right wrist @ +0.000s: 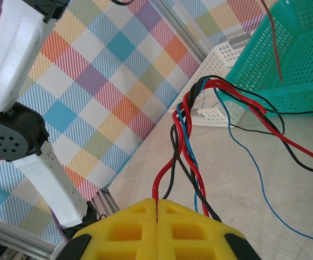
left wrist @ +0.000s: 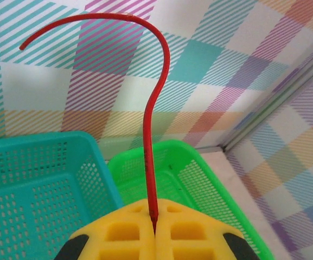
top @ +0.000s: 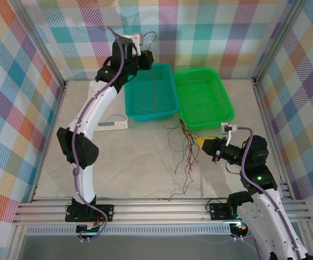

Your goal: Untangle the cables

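The robot's left gripper should continue to lower the single red cable (top: 154,92) until the cable's curled end is inside, as the cable hangs into the teal basket (top: 141,99), free of the bundle.
My left gripper (top: 147,57) is raised high over the teal basket (top: 167,111). Its yellow jaws are shut (left wrist: 155,219) on a single red cable (left wrist: 149,141), whose free end curls up past them. The rest of that cable hangs down into the teal basket (top: 153,89). My right gripper (top: 201,142) is held well above the table in front of the green basket (top: 227,105). Its jaws (right wrist: 156,201) are shut on another red cable (right wrist: 161,181). This one belongs to a twisted bundle of red, black and blue cables (right wrist: 187,127). Loose ends of the bundle trail over the table (top: 184,165).
A small white tray (top: 112,124) lies left of the teal basket, and it is also seen from the right wrist (right wrist: 221,62). The left arm's white links (top: 88,116) arch over the table's left half. Metal frame rails (top: 145,208) run along the near edge, with plaid walls around.
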Action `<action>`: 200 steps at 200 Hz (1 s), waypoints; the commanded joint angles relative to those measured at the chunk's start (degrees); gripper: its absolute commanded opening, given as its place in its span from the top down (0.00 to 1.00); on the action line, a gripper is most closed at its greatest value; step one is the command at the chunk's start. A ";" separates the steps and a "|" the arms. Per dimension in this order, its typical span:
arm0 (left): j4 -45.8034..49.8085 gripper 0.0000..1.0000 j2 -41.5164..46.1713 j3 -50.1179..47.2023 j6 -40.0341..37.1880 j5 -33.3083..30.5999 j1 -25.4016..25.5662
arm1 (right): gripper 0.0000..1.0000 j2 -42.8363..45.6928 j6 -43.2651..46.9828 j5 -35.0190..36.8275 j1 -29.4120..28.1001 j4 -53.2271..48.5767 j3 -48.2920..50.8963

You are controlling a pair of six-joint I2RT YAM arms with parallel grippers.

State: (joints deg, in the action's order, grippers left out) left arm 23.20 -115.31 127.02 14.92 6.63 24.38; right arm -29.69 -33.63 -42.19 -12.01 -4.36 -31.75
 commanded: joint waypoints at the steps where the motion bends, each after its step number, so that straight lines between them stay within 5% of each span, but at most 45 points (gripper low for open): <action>1: -2.68 1.00 -3.68 0.56 -6.53 -7.28 1.49 | 1.00 0.69 0.83 -1.83 0.01 1.03 -1.47; 53: -10.57 1.00 -5.89 -9.22 -6.83 -12.79 2.41 | 1.00 1.39 0.69 -2.52 -0.12 1.03 -0.25; 113: -15.62 1.00 -4.66 -22.24 -1.60 -11.70 2.41 | 1.00 0.71 0.69 -2.21 -0.25 1.01 -0.20; 200: -5.71 1.00 -13.37 -20.80 7.50 -3.81 0.47 | 1.00 0.55 0.32 -1.39 -0.86 -0.38 -0.54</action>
State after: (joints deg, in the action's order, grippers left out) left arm 12.12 -124.64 103.04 18.68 -0.84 26.17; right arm -30.04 -33.65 -43.16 -12.45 -4.75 -31.70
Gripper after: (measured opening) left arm 0.048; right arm 0.067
